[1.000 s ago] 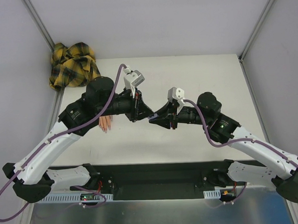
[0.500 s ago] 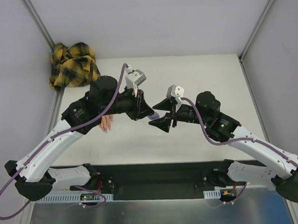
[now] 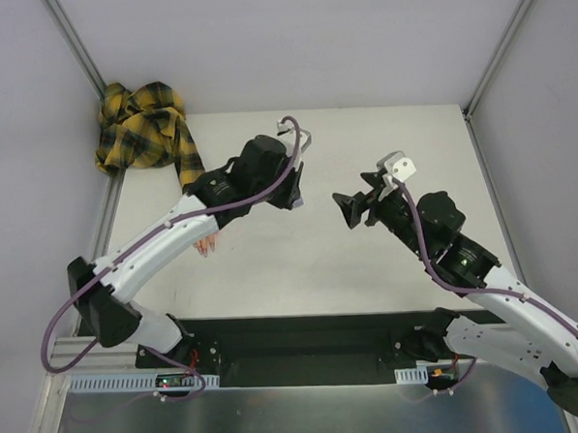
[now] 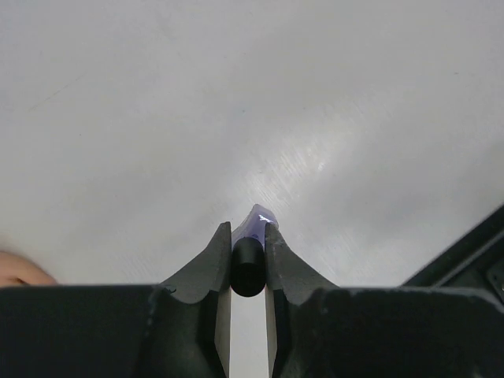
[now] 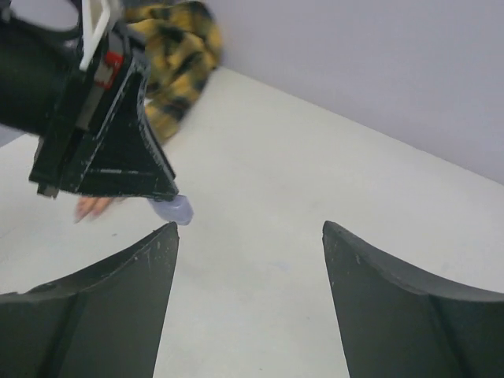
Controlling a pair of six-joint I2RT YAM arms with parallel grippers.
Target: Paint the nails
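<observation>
I keep lowering my left gripper until the bottle's base rests, then release, as the purple bottle [image 5: 176,210] hangs base down from its black cap over clear table [image 3: 314,191].
My left gripper [image 4: 250,230] is shut on a small purple bottle [image 4: 258,220], its jaws clamped on the black cap [image 4: 248,264]. From above, the left gripper [image 3: 293,194] holds the bottle [image 3: 299,202] over the middle of the table. My right gripper [image 3: 349,210] stands open and empty a short way to its right. In the right wrist view the right gripper [image 5: 250,228] faces the bottle [image 5: 175,210]. The flesh-coloured fake hand [image 3: 205,243] lies to the left, partly under the left arm. Its nails are small but show at the fingertips.
The yellow-black plaid sleeve [image 3: 143,122] is bunched in the table's far left corner. Grey walls stand on three sides. A black base rail [image 3: 295,337] runs along the near edge.
My right gripper has opened, let go of the bottle and drawn back to the right. My left gripper has carried the bottle down and towards the back of the table.
</observation>
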